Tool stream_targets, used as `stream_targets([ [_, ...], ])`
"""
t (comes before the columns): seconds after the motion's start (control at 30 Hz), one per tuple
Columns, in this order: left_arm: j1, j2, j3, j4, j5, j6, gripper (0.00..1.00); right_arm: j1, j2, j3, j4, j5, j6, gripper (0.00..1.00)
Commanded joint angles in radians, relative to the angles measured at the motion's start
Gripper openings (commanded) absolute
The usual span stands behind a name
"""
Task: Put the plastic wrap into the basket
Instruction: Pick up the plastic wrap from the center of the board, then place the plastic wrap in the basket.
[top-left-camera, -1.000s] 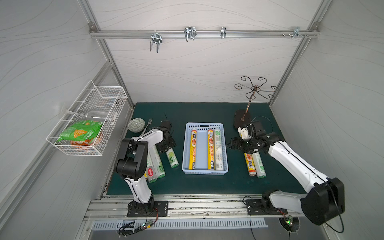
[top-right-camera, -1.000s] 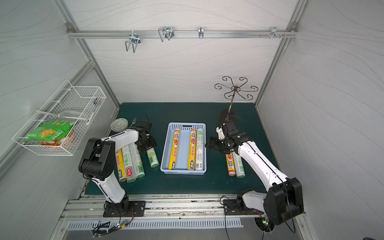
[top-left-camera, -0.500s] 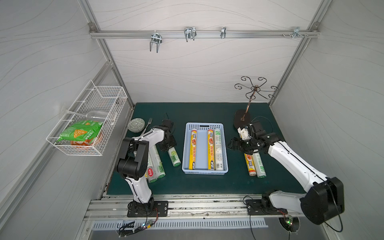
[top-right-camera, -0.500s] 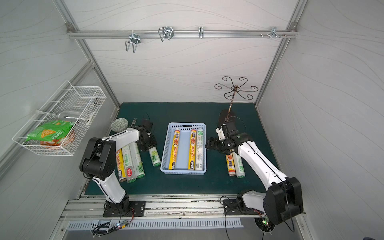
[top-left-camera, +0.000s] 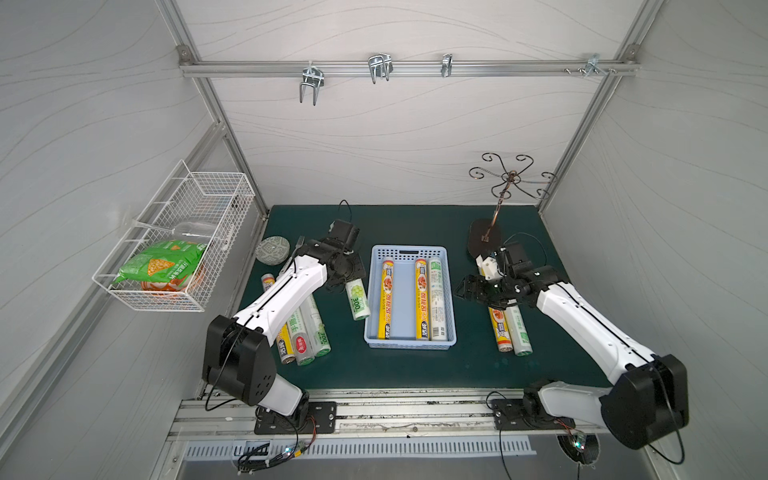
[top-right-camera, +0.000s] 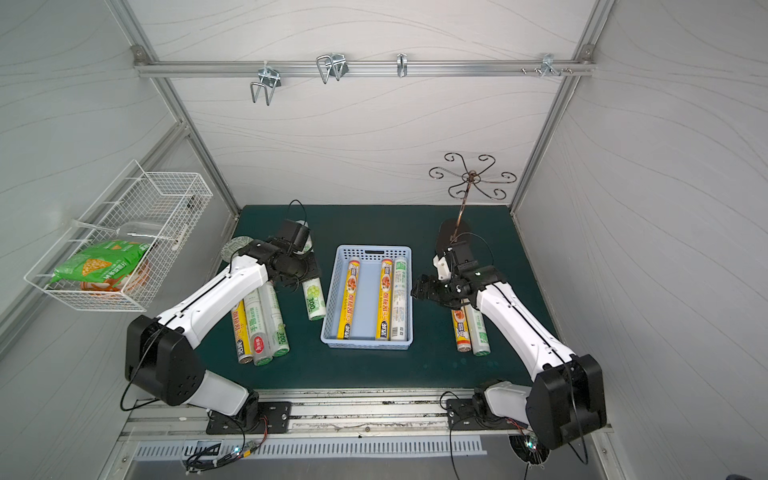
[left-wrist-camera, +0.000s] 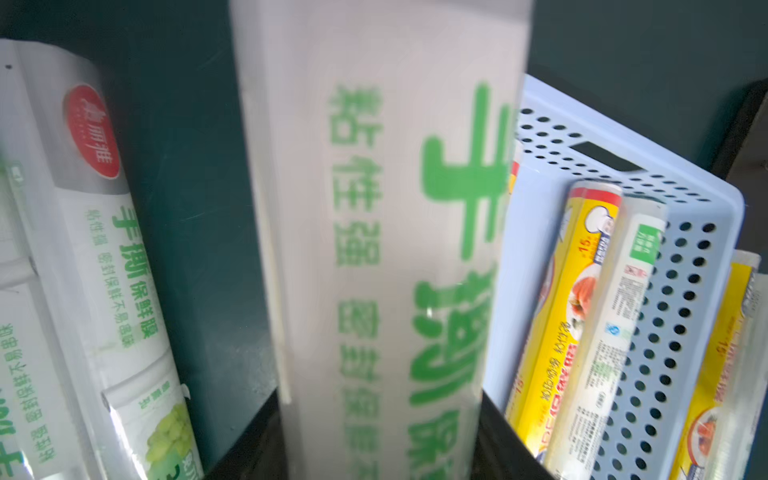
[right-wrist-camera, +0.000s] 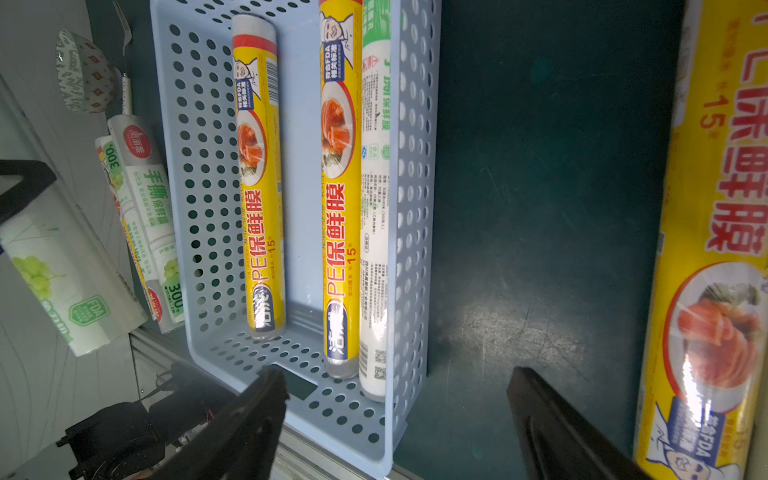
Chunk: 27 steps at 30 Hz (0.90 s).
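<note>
I should keep carrying my white-green roll with my left gripper until it rests on the basket's bottom (top-left-camera: 404, 320), as the gap (top-left-camera: 404, 292) between the basket's yellow rolls is open for it.
The light-blue basket (top-left-camera: 402, 309) (top-right-camera: 365, 311) sits mid-mat and holds three plastic wrap rolls: two yellow (top-left-camera: 386, 299) (top-left-camera: 421, 299) and one white-green (top-left-camera: 436, 297). My left gripper (top-left-camera: 352, 279) (left-wrist-camera: 382, 457) is shut around the middle of a white-green roll (top-left-camera: 358, 300) (left-wrist-camera: 382, 232), just left of the basket's wall. My right gripper (top-left-camera: 471, 289) (right-wrist-camera: 397, 390) hangs open and empty over the mat, between the basket and two rolls (top-left-camera: 500, 332) (top-left-camera: 518, 332) lying to its right. Several more rolls (top-left-camera: 305, 336) lie partly under my left arm.
A white wire basket (top-left-camera: 195, 195) with snack bags hangs on the left wall. A round patterned dish (top-left-camera: 273, 249) and a fork (top-left-camera: 299, 243) lie at the back left. A metal hook stand (top-left-camera: 496, 216) rises just behind my right gripper.
The left gripper has narrowed onto the white-green roll and carried it a little toward the basket. The right arm has stayed put, open.
</note>
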<state>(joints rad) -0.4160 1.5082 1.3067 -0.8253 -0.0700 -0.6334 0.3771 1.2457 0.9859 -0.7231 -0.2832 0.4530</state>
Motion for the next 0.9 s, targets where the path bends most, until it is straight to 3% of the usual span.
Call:
stream_targets([
  [0.0,-0.064,-0.018,0.084,-0.001,-0.031,-0.013,0.36,-0.006,-0.026,-0.013,-0.010,-0.012,-0.002,0.89],
  [0.4,-0.252,0.109,0.169,0.053,0.000,-0.042,0.34,-0.010,-0.036,-0.016,-0.018,-0.007,-0.005,0.89],
  [0.87,-0.303,0.240,0.183,0.124,0.043,-0.047,0.34,-0.012,-0.029,-0.023,-0.016,-0.005,-0.009,0.88],
])
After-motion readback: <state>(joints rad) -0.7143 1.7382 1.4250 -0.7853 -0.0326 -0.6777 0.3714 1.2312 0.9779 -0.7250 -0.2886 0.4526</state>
